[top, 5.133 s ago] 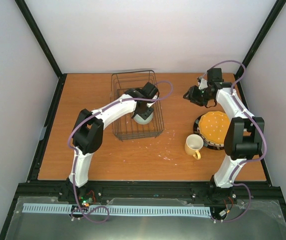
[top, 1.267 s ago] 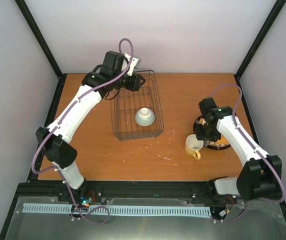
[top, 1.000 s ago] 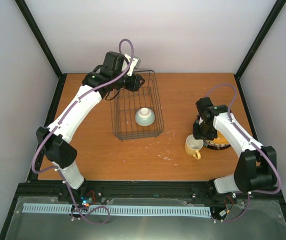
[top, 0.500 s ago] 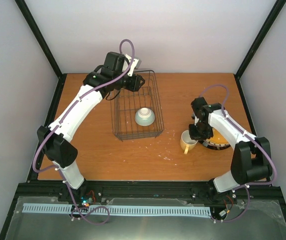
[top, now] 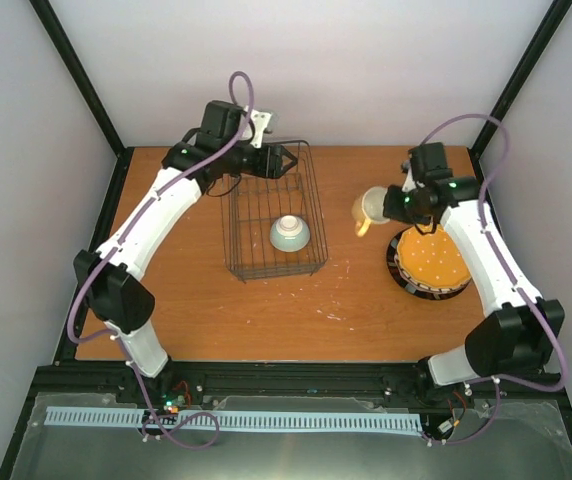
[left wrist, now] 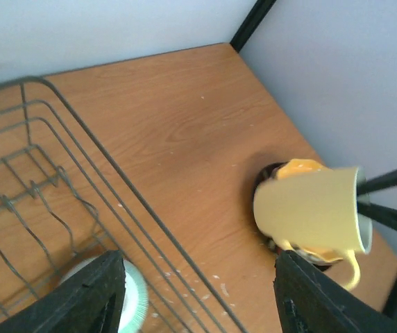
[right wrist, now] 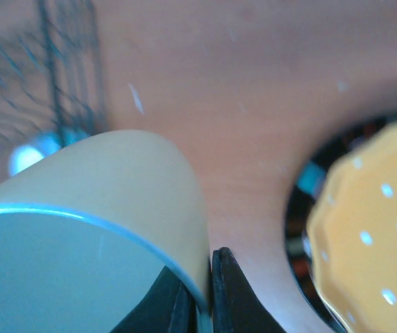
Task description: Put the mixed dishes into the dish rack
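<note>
I need to load the dish rack, and my right gripper pinches the cream-yellow mug's rim (top: 374, 203) and leaves the mug's handle free, so I should grab that handle (top: 363, 228) with my left gripper.
My right gripper (top: 394, 203) is shut on the rim of the cream-yellow mug (top: 371, 207) and holds it tilted in the air between the dark wire dish rack (top: 271, 210) and the plate stack. The mug fills the lower left of the right wrist view (right wrist: 108, 208), its rim pinched between my fingers, and shows in the left wrist view (left wrist: 313, 208). The pale blue-green bowl (top: 290, 233) sits upside down in the rack's near right part. The orange-yellow dotted plate (top: 432, 255) tops the stack; a dark plate rim shows under it. My left gripper (top: 288, 160) is open and empty above the rack's far right corner.
The rack's right wall wires (left wrist: 115, 201) run below my left fingers. Small white specks (top: 341, 270) lie on the wooden table between rack and plates. Black frame posts stand at the far corners, with white walls behind.
My right gripper closed on the mug beside the plates, then lifted it up and away toward the far side, tilting it. The left arm rose well up.
</note>
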Tool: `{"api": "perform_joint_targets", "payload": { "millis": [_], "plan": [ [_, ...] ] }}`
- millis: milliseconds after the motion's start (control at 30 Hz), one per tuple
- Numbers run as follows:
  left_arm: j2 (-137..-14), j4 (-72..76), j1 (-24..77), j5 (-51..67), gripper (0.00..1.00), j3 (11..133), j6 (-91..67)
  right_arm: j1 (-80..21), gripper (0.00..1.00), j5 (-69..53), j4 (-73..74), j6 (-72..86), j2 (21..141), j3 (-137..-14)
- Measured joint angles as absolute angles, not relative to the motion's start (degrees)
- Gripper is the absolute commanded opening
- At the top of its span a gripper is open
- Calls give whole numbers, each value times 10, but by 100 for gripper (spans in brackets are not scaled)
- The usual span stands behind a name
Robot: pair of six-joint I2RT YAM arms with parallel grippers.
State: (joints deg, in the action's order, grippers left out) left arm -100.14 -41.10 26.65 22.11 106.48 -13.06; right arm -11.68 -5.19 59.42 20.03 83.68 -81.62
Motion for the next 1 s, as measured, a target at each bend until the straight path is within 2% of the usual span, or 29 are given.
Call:
{"api": "perform_joint_targets", "payload": {
  "millis": [100, 300, 400, 600, 800, 1000],
  "plan": [
    [-978, -364, 238, 287, 63, 1016, -191, -96, 3, -99, 513, 246, 817, -818],
    [-867, -173, 159, 428, 72, 790, -379, -92, 3, -232, 218, 376, 835, -733],
    [-859, -87, 145, 481, 78, 752, -460, -98, 3, -283, 62, 446, 870, -679],
    [-865, 52, 146, 555, 78, 723, -581, -124, 3, -333, -173, 537, 948, -655],
    [-869, 98, 146, 570, 77, 710, -634, -151, 3, -348, -351, 593, 978, -661],
    [-869, 88, 148, 554, 62, 707, -633, -174, 3, -355, -430, 616, 1003, -688]
  ]
}}
